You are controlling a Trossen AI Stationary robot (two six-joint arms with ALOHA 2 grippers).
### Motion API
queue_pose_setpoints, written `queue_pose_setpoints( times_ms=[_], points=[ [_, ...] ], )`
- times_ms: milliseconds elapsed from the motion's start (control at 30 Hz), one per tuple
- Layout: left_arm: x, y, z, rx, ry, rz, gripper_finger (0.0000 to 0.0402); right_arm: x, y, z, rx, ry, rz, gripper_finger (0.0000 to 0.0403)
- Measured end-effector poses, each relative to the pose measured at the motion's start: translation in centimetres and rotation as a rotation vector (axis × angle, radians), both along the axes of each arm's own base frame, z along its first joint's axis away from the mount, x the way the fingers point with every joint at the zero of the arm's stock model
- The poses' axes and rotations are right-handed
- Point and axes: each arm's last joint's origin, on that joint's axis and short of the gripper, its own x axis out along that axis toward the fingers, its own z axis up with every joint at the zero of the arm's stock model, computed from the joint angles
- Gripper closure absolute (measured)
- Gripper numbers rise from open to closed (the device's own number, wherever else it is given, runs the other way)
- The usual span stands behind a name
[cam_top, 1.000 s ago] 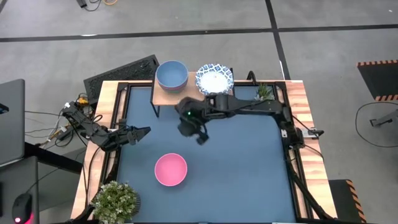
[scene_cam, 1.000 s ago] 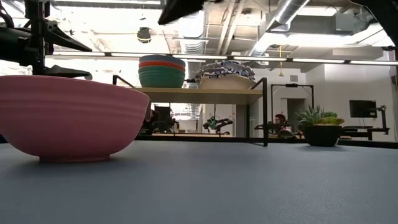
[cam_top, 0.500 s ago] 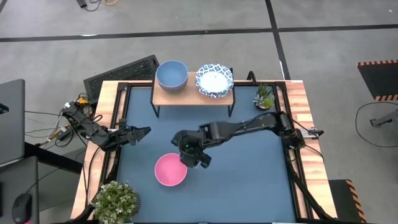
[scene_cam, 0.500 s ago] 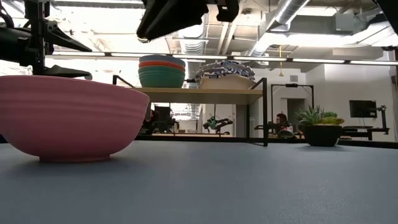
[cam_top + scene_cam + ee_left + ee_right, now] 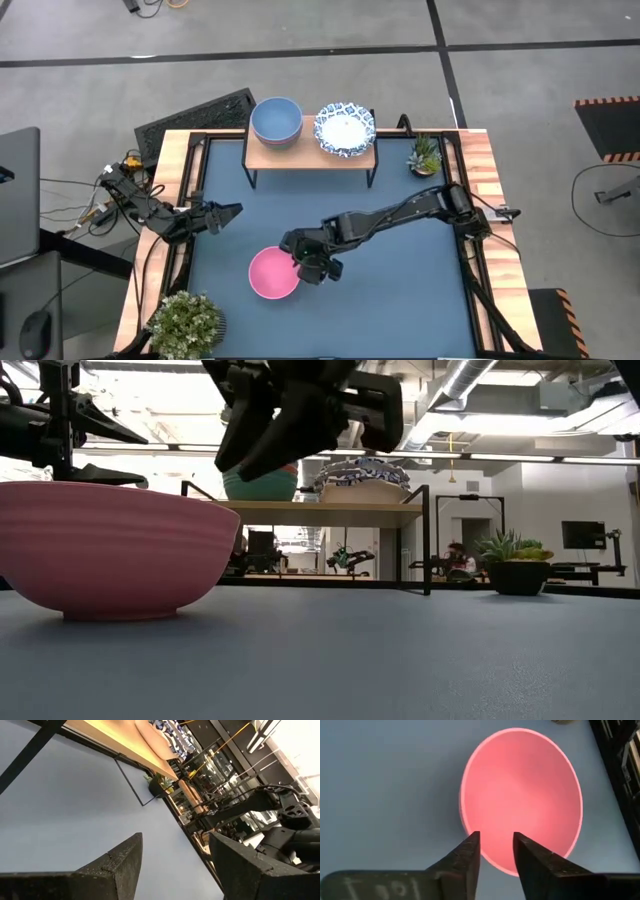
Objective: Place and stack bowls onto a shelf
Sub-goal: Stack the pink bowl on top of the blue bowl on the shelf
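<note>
I should turn my right gripper's open fingers and lower them around the bowl's nearest side [image 5: 296, 262] before I close them, because the pink bowl's rim [image 5: 493, 864] slants across them.
A pink bowl [image 5: 270, 275] [image 5: 110, 545] [image 5: 525, 795] stands on its base on the blue mat, near the table's near-left part. My right gripper [image 5: 302, 271] [image 5: 235, 460] [image 5: 495, 842] hovers open just above the bowl's right rim, fingers pointing down. It touches nothing. The shelf [image 5: 310, 152] [image 5: 330, 510] stands at the far edge. It carries a stack of bowls with a light blue one on top [image 5: 275, 120] and white blue-patterned bowls [image 5: 345, 128] [image 5: 362, 480]. My left gripper [image 5: 232, 211] [image 5: 175, 855] waits open at the table's left edge.
A large potted plant [image 5: 185, 322] sits at the near-left corner. A small one [image 5: 424, 153] [image 5: 515, 560] is right of the shelf. Bare blue mat [image 5: 400, 290] lies to the right of the pink bowl and in front of the shelf.
My right gripper has travelled from just in front of the shelf toward the near edge and somewhat left. It has come down over the pink bowl's right rim. The pink bowl and the bowls on the shelf have stayed put.
</note>
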Motion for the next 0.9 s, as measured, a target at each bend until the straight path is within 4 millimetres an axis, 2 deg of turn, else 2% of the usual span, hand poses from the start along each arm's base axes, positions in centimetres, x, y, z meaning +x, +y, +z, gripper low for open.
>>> queue_pose_setpoints(
  times_ms=[167, 300, 467, 733, 800, 900],
  points=[
    [0.0, 0.0, 0.0, 0.000, 0.000, 0.000, 0.0187, -0.3, 0.2, -1.1, -0.030, 0.008, 0.050, 0.0206],
    [0.0, 0.0, 0.0, 0.001, 0.000, 0.000, 0.0187, -0.4, 0.3, -1.5, -0.041, -0.006, 0.073, 0.0185],
    [0.0, 0.0, 0.0, 0.001, 0.000, 0.000, 0.0187, 0.5, 0.6, -2.2, -0.046, -0.059, 0.092, 0.0190],
    [0.0, 0.0, 0.0, 0.003, 0.003, 0.001, 0.0187, 0.5, 0.3, -5.9, -0.159, 0.065, 0.131, 0.0201],
    [0.0, 0.0, 0.0, 0.002, 0.003, 0.001, 0.0187, 1.1, 0.5, -5.9, -0.171, 0.010, 0.125, 0.0202],
    [0.0, 0.0, -0.1, 0.003, 0.006, 0.000, 0.0187, 0.9, 0.4, -5.6, -0.201, 0.012, 0.113, 0.0202]
  ],
)
